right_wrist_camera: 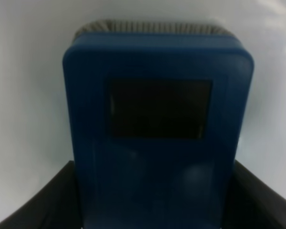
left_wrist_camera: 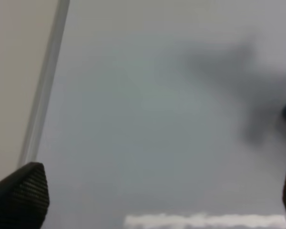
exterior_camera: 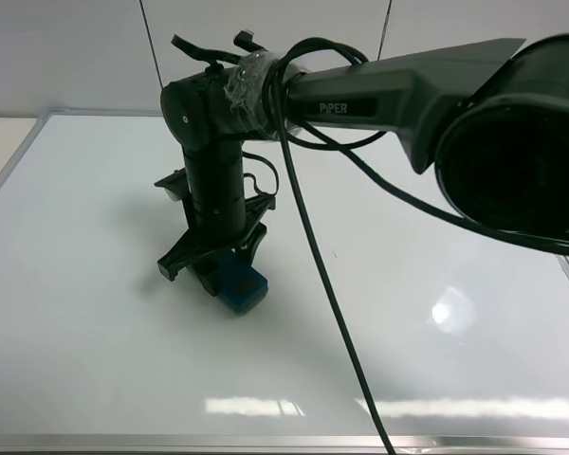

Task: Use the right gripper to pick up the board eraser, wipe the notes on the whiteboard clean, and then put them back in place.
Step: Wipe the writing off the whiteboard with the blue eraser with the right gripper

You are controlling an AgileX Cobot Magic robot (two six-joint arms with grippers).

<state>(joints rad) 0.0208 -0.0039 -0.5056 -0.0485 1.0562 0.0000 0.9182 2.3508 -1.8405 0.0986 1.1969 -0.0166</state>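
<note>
A small dark mark shows on the whiteboard next to the black cable, clear of the board eraser (exterior_camera: 241,284), so the robot's right hand should wipe back over that mark (exterior_camera: 335,254).
The board eraser (exterior_camera: 244,286) is a blue block with a dark square patch and a grey felt base, resting flat on the whiteboard (exterior_camera: 95,237) left of centre. My right gripper (exterior_camera: 229,270) reaches across from the right, points straight down and is shut on it. In the right wrist view the board eraser (right_wrist_camera: 157,124) fills the frame, with a black finger (right_wrist_camera: 43,205) against each side. My left gripper (left_wrist_camera: 155,195) is open and empty above the whiteboard (left_wrist_camera: 157,119), near its frame. No notes show; any under the arm are hidden.
The board's silver frame runs along the left edge (exterior_camera: 14,161) and the front edge (exterior_camera: 266,442). The right arm's black cable (exterior_camera: 322,284) hangs across the middle of the board. A white wall stands behind it. The frame also shows in the left wrist view (left_wrist_camera: 43,95).
</note>
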